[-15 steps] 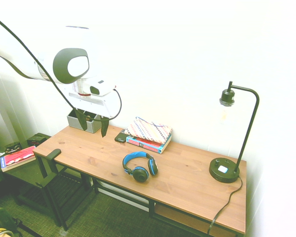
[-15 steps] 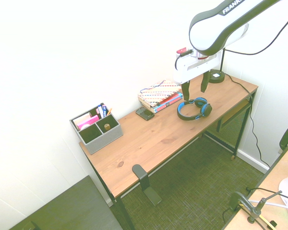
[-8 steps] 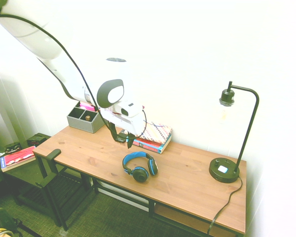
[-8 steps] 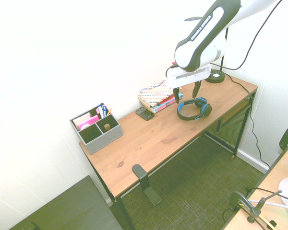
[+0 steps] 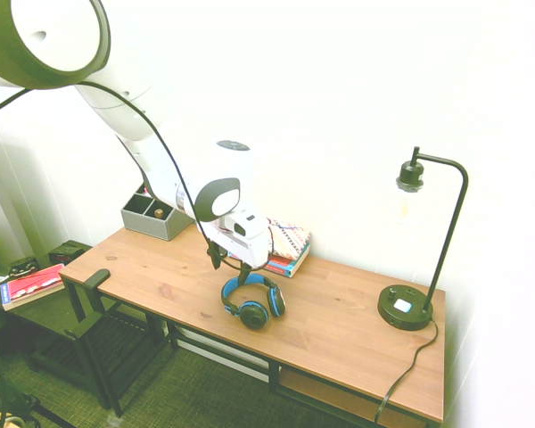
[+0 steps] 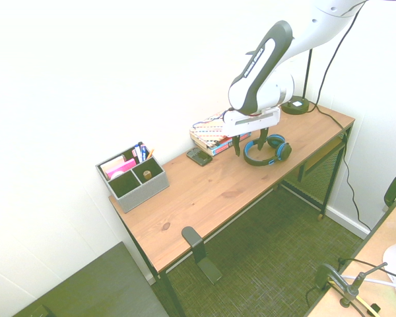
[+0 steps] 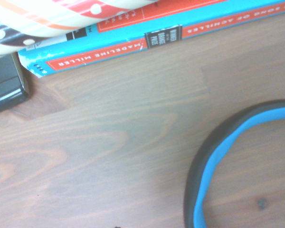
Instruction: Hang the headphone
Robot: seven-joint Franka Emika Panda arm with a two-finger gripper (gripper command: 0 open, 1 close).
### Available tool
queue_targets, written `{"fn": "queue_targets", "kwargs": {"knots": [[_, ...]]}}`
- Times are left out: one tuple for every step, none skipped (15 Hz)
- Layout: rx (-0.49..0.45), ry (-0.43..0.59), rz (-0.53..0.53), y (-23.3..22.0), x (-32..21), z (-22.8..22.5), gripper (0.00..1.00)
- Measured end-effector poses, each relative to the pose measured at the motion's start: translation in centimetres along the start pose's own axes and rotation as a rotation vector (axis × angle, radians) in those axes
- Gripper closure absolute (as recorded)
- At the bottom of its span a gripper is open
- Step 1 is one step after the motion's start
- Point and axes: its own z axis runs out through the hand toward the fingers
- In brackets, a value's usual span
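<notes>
The headband (image 5: pixel 259 279) keeps a wide, smooth arch, so the headphone (image 5: pixel 253 315) will stay in its open curve when I carry it by the headband.
The headphone (image 5: pixel 253 312) lies flat on the wooden desk (image 5: pixel 339 332), blue headband toward the wall, black ear cups toward the front edge. My gripper (image 5: pixel 229 266) hangs open just above the desk at the headband's end, its fingers pointing down, one on each side of the band's top, holding nothing. From the other side, the gripper (image 6: pixel 250 143) stands between the stacked books and the headphone (image 6: pixel 279 149). The wrist view shows a curved stretch of the blue and black headband (image 7: pixel 204 183) on the wood.
A stack of books (image 5: pixel 275 244) and a black phone (image 5: pixel 218 248) lie close behind the gripper. A grey organizer (image 6: pixel 133 177) sits at one desk end, a black lamp (image 5: pixel 417 250) at the other. A black hook (image 6: pixel 193 242) is clamped to the desk's edge.
The arm has dropped down to the headphone's band. The fingers have stayed open. The headphone has not moved.
</notes>
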Motion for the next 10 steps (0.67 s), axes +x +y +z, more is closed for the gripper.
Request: {"fn": "queue_targets", "kwargs": {"knots": [[0.002, -0.005, -0.008, -0.5, -0.2, 0.4, 1.0], [0.0, -0.006, -0.014, -1.0, -0.3, 0.8, 1.0], [-0.003, -0.007, -0.018, -1.3, -0.4, 1.3, 1.0], [-0.008, -0.008, -0.02, -1.5, -0.3, 1.8, 1.0], [-0.012, -0.008, -0.019, -1.6, -0.2, 2.2, 1.0], [-0.015, -0.008, -0.019, -1.7, 0.1, 2.6, 1.0], [-0.015, -0.006, -0.02, -1.8, 0.3, 2.8, 1.0], [-0.015, -0.005, -0.021, -2.0, 0.5, 3.0, 1.0], [-0.014, -0.005, -0.024, -2.1, 0.6, 3.1, 1.0], [-0.014, -0.007, -0.026, -2.2, 0.6, 3.3, 1.0]]}}
